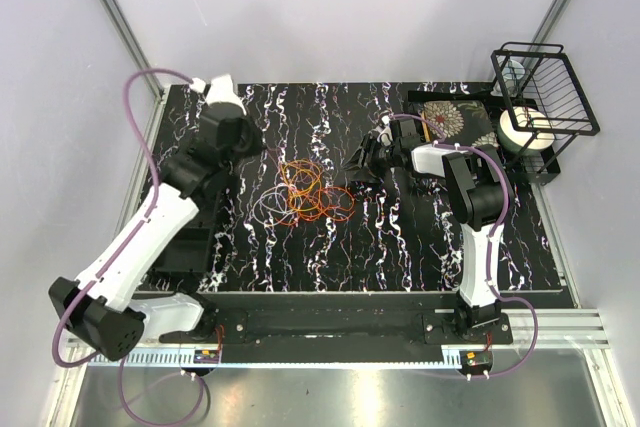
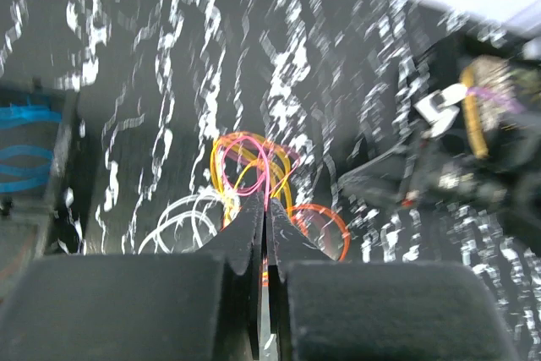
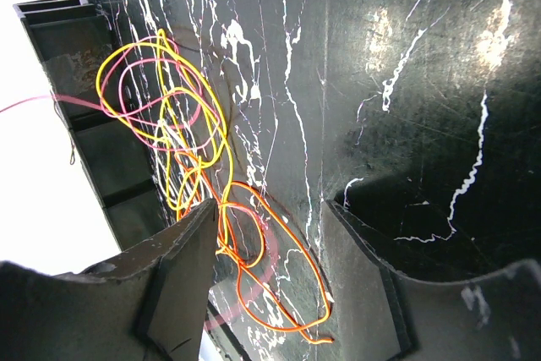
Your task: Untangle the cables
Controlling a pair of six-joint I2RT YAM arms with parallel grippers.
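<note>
The pink-red cable winds through the yellow loops [image 1: 293, 186], so my left gripper should lower it over the pale loops [image 1: 273, 207] and take it by another part.
The cables [image 1: 312, 193] lie in a tangled heap of orange, yellow, pink-red and pale loops at the middle of the black marbled table [image 1: 400, 247]. My left gripper [image 1: 266, 153] is high above the table, to the heap's left. In the left wrist view its fingertips [image 2: 266, 202] are pressed together on a pink-red cable [image 2: 269, 166] that rises from between them. Yellow loops [image 2: 228, 166], an orange loop [image 2: 325, 224] and pale loops [image 2: 182, 219] lie just beyond. My right gripper [image 3: 270, 247] stands open right of the heap, its jaws either side of an orange loop [image 3: 292, 293] on the table.
A black wire rack [image 1: 545, 87] and a white roll [image 1: 525, 130] stand at the back right beside a floral box [image 1: 450, 117]. A black bin [image 1: 185, 247] on the left holds blue cables [image 2: 25, 158]. Purple hoses run along both arms.
</note>
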